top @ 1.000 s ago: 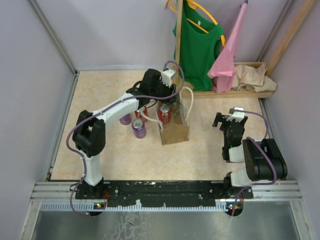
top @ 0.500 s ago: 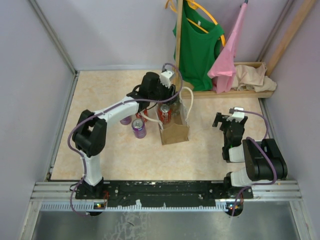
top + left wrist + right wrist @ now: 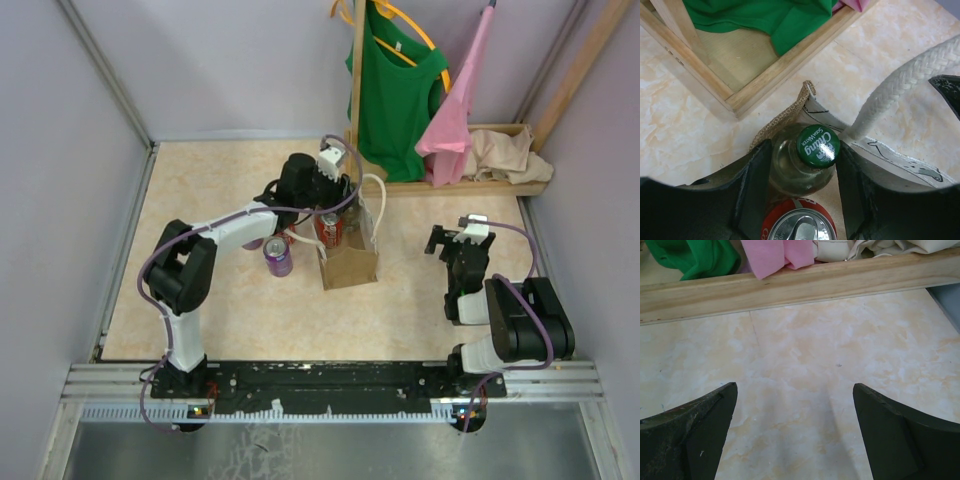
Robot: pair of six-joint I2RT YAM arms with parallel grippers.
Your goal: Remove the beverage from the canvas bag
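Observation:
I should open my left gripper and center it on the cap (image 3: 818, 146) before lifting, because the bottle is leaning in the bag (image 3: 801, 175) and its green cap is against one finger.
The tan canvas bag (image 3: 348, 262) with cream rope handles (image 3: 905, 85) stands upright mid-table. Inside it are a clear glass bottle with a green cap (image 3: 818, 145) and a red can (image 3: 799, 225), which also shows from above (image 3: 328, 230). My left gripper (image 3: 330, 192) reaches down into the bag's mouth. In the left wrist view the left gripper (image 3: 802, 148) has its fingers partly open around the leaning bottle, with the green cap against only one finger. My right gripper (image 3: 452, 240) is open and empty over bare table to the bag's right, as its wrist view (image 3: 795, 405) shows.
A purple can (image 3: 277, 257) stands left of the bag, with another partly hidden under the left arm (image 3: 250, 240). A wooden rack (image 3: 470, 185) at the back holds a green shirt (image 3: 395, 90), a pink garment (image 3: 460, 110) and beige cloth (image 3: 505, 150).
My left wrist has moved down a little over the bag's mouth. The bag, the cans and the right arm have not moved.

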